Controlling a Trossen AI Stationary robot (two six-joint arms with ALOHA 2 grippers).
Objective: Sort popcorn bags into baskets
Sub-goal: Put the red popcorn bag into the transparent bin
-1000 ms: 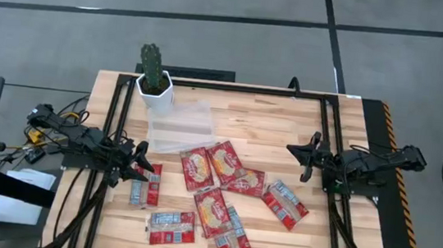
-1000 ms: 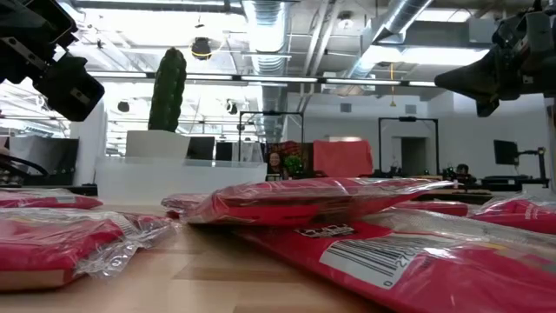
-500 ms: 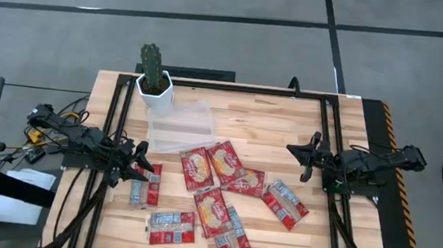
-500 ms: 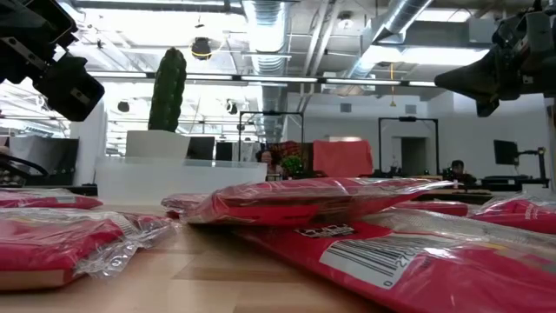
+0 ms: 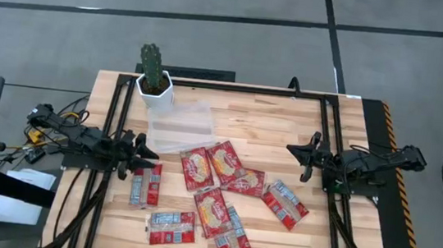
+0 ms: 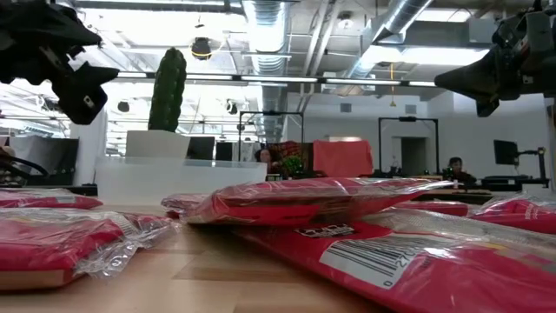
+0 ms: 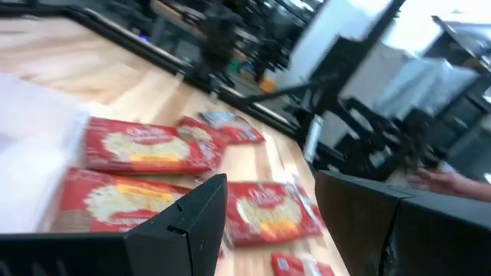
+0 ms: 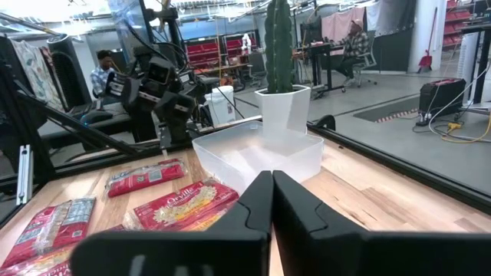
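My left gripper's fingers are level and point past the popcorn bag [image 5: 145,187] near its base. Next, I pull back and tilt them down before I grip that bag [image 5: 145,190].
Several red popcorn bags [image 5: 218,191] lie flat and partly overlapping on the middle of the wooden table; they also show in the left wrist view [image 7: 146,146]. The basket, a clear shallow tray [image 5: 178,125], stands on the table just beyond them. My left gripper [image 5: 146,154] hovers at the left side, above the leftmost bag [image 5: 146,185]. It is open [image 7: 270,184], with nothing between its fingers. My right gripper [image 5: 293,150] hangs at the right side, above the table and clear of the bags, shut [image 8: 272,180] on nothing.
A white hexagonal pot with a cactus [image 5: 154,84] stands at the tray's far left corner. A black frame of rails [image 5: 327,135] runs round the table. Bare wood lies to the right of the tray [image 5: 271,125]. People show in the room beyond the table.
My left gripper has swung at the wrist toward the table's far edge and rolled a little, so it now points more toward the right edge instead of slanting toward the near edge. It has stayed open. No bag has moved.
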